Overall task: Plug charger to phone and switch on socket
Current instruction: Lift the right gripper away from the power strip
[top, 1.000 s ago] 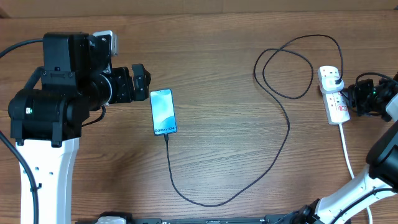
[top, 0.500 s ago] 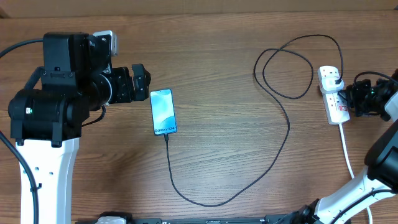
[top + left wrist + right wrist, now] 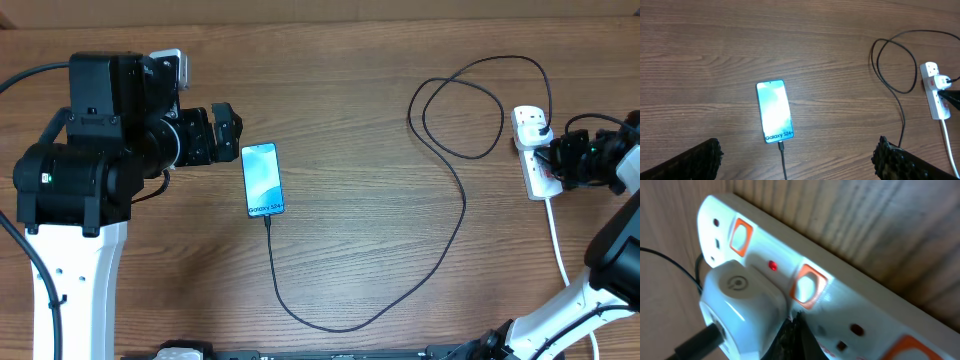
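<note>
My right gripper should keep lifting off the socket [image 3: 535,178] until it is clear and then open, because the red light [image 3: 772,265] is glowing beside the orange switch.
The phone [image 3: 263,180] lies screen up and lit on the table, also in the left wrist view [image 3: 774,111]. The charger's black cable [image 3: 455,235] has its tip in the phone's lower end [image 3: 781,147]. It loops across the table to a white adapter [image 3: 740,300] plugged into the socket [image 3: 530,130]. My right gripper [image 3: 552,158] is shut, its tip [image 3: 792,325] pressed on the socket [image 3: 850,305] just below an orange switch [image 3: 807,286]. A small red light [image 3: 772,266] glows there. My left gripper [image 3: 228,135] hovers open and empty [image 3: 798,152] left of the phone.
The socket's thick white cord [image 3: 558,250] runs down towards the table's front right. The cable makes a wide loop [image 3: 465,100] at the back right and a low bend [image 3: 330,322] near the front edge. A second orange switch [image 3: 740,236] sits further up the strip.
My right gripper has crept a little to the left onto the socket. The left arm, phone and cable have not moved.
</note>
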### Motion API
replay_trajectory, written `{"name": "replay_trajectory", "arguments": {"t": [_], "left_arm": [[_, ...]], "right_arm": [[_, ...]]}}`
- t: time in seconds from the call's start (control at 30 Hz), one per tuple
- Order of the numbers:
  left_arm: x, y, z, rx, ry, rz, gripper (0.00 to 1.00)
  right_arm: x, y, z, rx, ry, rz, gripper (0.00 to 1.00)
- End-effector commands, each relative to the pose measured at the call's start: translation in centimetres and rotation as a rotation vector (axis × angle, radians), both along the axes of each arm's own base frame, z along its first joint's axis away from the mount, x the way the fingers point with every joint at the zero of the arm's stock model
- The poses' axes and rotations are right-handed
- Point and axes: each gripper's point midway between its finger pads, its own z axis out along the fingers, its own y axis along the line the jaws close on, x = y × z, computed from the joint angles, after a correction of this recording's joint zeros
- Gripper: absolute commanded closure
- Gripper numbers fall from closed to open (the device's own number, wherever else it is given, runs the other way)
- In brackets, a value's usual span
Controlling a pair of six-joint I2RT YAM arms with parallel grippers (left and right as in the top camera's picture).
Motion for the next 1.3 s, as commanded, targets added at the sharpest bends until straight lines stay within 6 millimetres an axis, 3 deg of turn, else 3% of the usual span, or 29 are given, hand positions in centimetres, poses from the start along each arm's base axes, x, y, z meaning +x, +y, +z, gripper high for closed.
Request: {"name": "replay_trajectory", "arguments": {"t": [0.0, 0.1, 0.13, 0.33, 0.5, 0.73, 0.9, 1.13, 1.2, 1.27], "left_arm": [[0.0, -0.3, 0.7, -0.015, -0.017, -0.005, 0.00], [0.0, -0.3, 0.7, -0.015, -0.017, -0.005, 0.00], [0.0, -0.3, 0.7, -0.015, -0.017, -0.005, 0.00], [0.0, -0.3, 0.7, -0.015, -0.017, -0.006, 0.00], [0.0, -0.3, 0.7, -0.015, -0.017, -0.005, 0.00], [0.0, -0.3, 0.7, -0.015, -0.017, -0.005, 0.00], [0.0, -0.3, 0.7, -0.015, -0.017, -0.005, 0.00], [0.0, -0.3, 0.7, -0.015, -0.017, -0.005, 0.00], [0.0, -0.3, 0.7, -0.015, -0.017, -0.005, 0.00], [0.0, -0.3, 0.7, -0.015, -0.017, -0.005, 0.00]], "right_arm": [[-0.9, -2.6, 1.7, -0.058, -0.006, -0.037, 0.96], [-1.3, -3.7, 5.5, -0.105, -0.061, -0.051, 0.96], [-1.7, -4.0, 8.1, -0.133, -0.094, -0.059, 0.96], [-2.9, -2.9, 16.2, -0.243, -0.221, -0.015, 0.96], [-3.8, 0.3, 23.1, -0.328, -0.354, 0.098, 0.96], [-5.4, 9.0, 30.8, -0.512, -0.472, 0.400, 0.96], [-7.9, 15.2, 32.2, -0.641, -0.420, 0.586, 0.96], [-11.4, 22.2, 31.1, -0.624, -0.390, 0.826, 0.95], [-12.0, 23.1, 30.8, -0.611, -0.382, 0.864, 0.86], [-12.2, 23.4, 30.7, -0.605, -0.375, 0.878, 0.67]]}}
